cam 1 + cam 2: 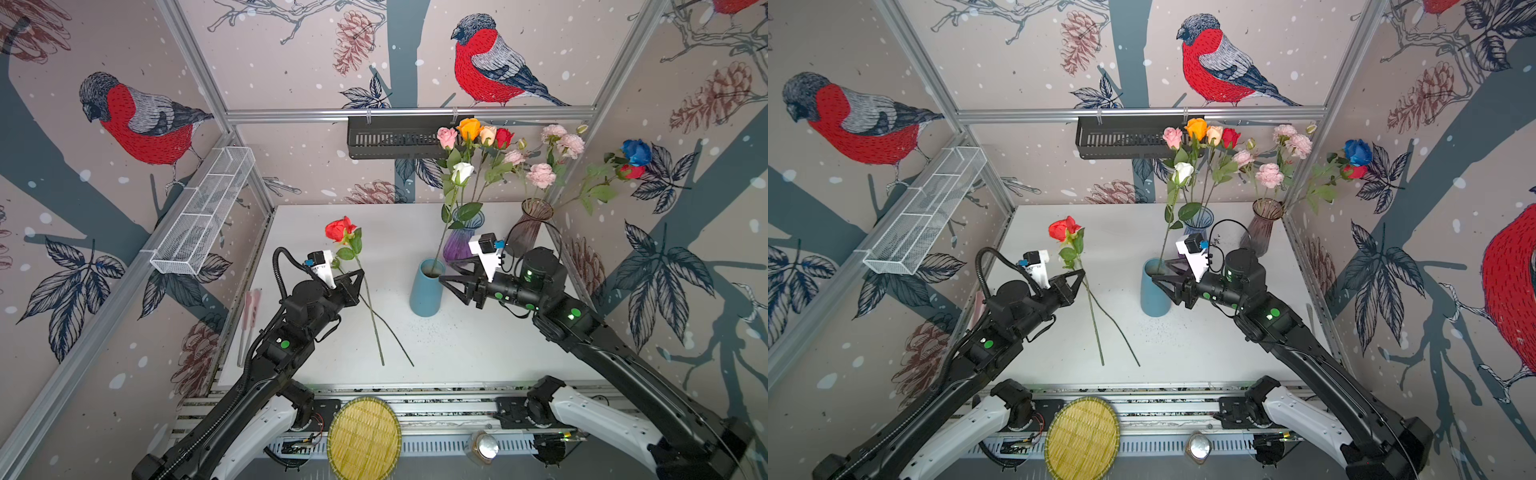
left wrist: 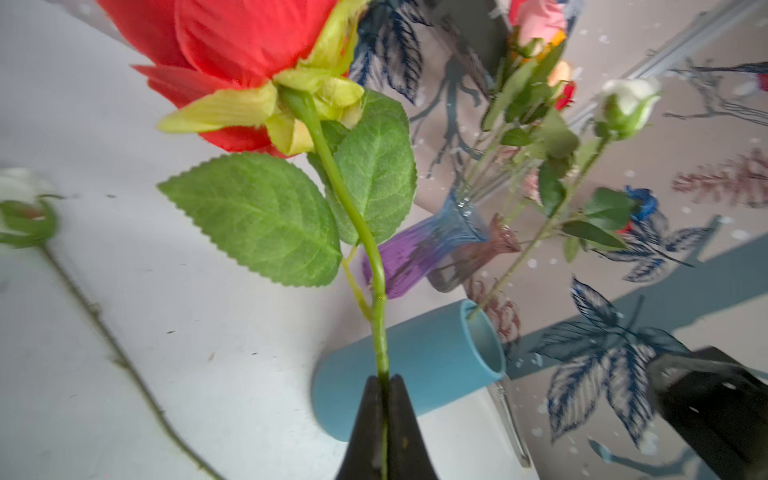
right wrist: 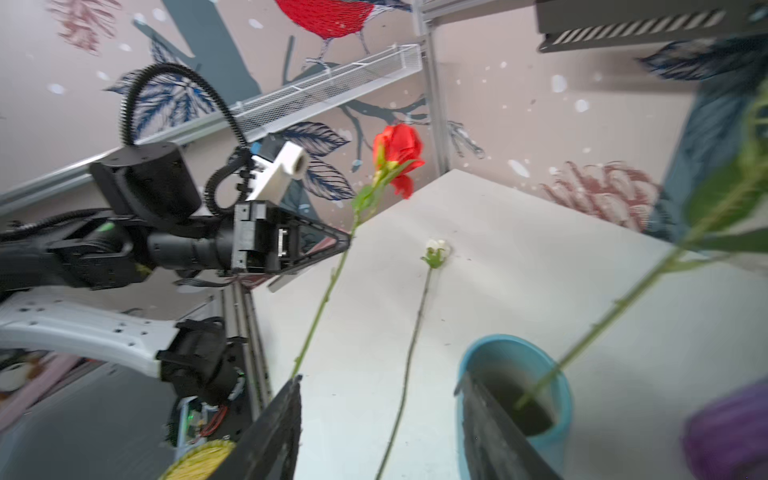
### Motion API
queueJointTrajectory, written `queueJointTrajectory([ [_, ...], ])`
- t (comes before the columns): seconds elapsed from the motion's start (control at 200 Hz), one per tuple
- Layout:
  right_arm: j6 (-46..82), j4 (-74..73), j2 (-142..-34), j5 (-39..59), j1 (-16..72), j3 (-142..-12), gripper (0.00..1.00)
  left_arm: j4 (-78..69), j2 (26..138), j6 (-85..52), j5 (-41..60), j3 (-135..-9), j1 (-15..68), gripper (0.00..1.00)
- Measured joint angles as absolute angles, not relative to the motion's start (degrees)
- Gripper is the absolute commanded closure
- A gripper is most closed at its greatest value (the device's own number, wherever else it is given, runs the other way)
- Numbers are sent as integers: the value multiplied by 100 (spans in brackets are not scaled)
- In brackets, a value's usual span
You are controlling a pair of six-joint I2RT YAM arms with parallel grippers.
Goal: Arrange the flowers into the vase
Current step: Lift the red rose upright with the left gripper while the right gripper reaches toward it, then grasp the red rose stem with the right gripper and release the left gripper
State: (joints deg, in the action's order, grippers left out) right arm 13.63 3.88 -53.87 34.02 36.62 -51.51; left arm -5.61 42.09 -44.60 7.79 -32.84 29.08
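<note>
My left gripper should give my empty right gripper the rose before lowering it in. My left gripper holds the red rose's stem (image 1: pixel 371 313) away from the blue vase (image 1: pixel 430 270).
My left gripper (image 1: pixel 360 273) (image 2: pixel 384 379) is shut on the thin green stem of a red rose (image 1: pixel 340 228) (image 2: pixel 232 41) (image 3: pixel 398 145), just below its leaves. The bloom is raised and the long stem slants down toward the table's front. A second flower lies flat on the table beside it, with a small white bud (image 3: pixel 435 249) (image 2: pixel 25 208). The blue vase (image 1: pixel 426 291) (image 1: pixel 1154 293) (image 3: pixel 557 399) stands mid-table and holds a white rose (image 1: pixel 462 172). My right gripper (image 1: pixel 445 271) (image 3: pixel 379 376) is open at the vase's rim, both fingers clear of it.
Behind the blue vase stand a purple glass vase (image 1: pixel 463 241) with several roses and a smoky glass vase (image 1: pixel 532 226) with pink peonies and a blue rose. A white wire basket (image 1: pixel 203 212) hangs on the left wall, a black one (image 1: pixel 386 139) at the back. A woven tray (image 1: pixel 365 436) lies in front.
</note>
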Motion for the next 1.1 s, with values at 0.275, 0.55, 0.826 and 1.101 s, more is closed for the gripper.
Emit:
queueJointTrajectory([
  [0.275, 1844, -14, -6377, 4447, 4421, -5529, 46, -2397, 4613, -4672, 2010, -3186, 3199, 100],
  [0.55, 2235, -202, -6971, 4532, 4482, -5811, 55, -3874, 5146, -4932, 2840, -3085, 3546, 100],
  [0.826, 2379, -351, -7137, 4663, 4486, -5902, 93, -4397, 5269, -4950, 3148, -3100, 3629, 100],
  [1.101, 2340, -187, -7111, 4405, 4427, -6106, 98, -4296, 5065, -4886, 3129, -3079, 3634, 59],
])
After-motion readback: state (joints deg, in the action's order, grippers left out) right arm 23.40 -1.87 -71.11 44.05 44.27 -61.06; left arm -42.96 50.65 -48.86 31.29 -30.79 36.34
